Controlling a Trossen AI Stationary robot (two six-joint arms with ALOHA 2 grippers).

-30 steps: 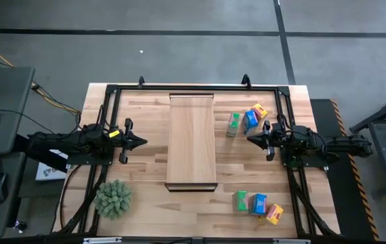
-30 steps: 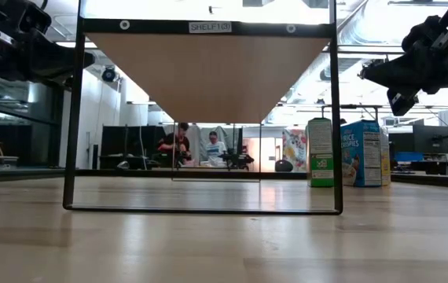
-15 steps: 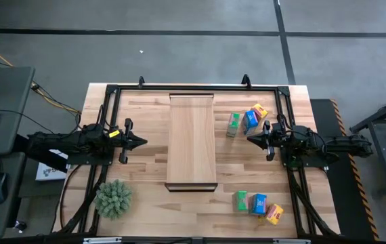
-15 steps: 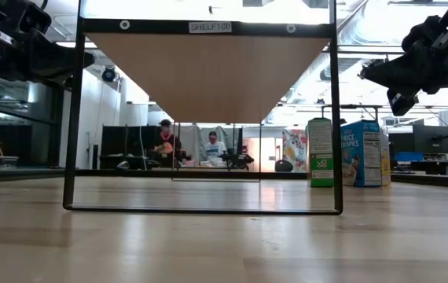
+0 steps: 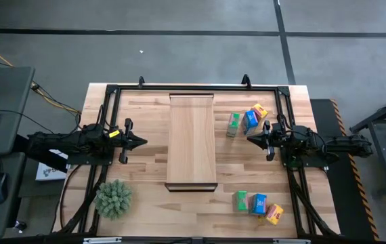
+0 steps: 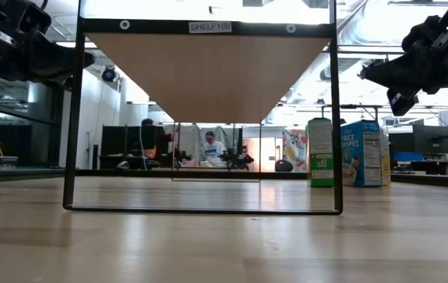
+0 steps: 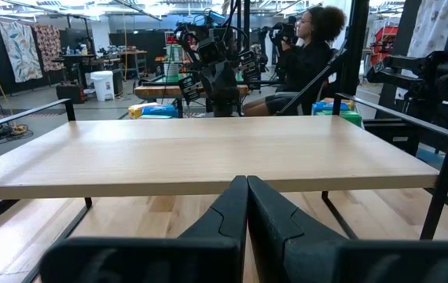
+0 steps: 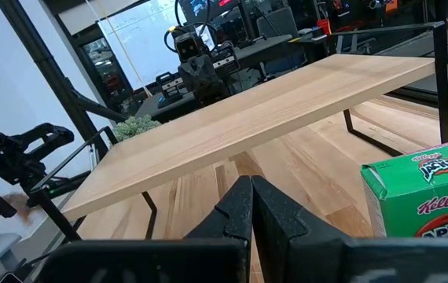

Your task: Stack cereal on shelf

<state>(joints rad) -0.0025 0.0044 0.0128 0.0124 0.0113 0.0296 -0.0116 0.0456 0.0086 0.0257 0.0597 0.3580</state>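
Note:
The far blue box (image 5: 250, 127) has my right gripper shut and level beside it, so I should move back, go up and come down with the gripper open over the blue box's top (image 5: 250, 118).
The shelf (image 5: 193, 139) is a long pale board on a black frame, standing mid-table; the low view shows its underside (image 6: 208, 75). Three small cereal boxes stand right of it toward the far edge: green (image 5: 233, 124), blue (image 5: 250, 119), orange (image 5: 260, 110). Three more lie near the front edge: green (image 5: 240, 200), blue (image 5: 258, 203), orange (image 5: 274, 213). My left gripper (image 5: 144, 141) hovers shut left of the shelf. My right gripper (image 5: 248, 139) hovers shut right of it, just nearer than the far boxes; a green box (image 8: 424, 196) shows beside it.
A spiky green plant (image 5: 114, 197) sits at the table's near-left corner. A black frame (image 5: 179, 88) runs around the tabletop. Bare wood lies between each gripper and the shelf. People sit in the room beyond (image 6: 208, 149), off the table.

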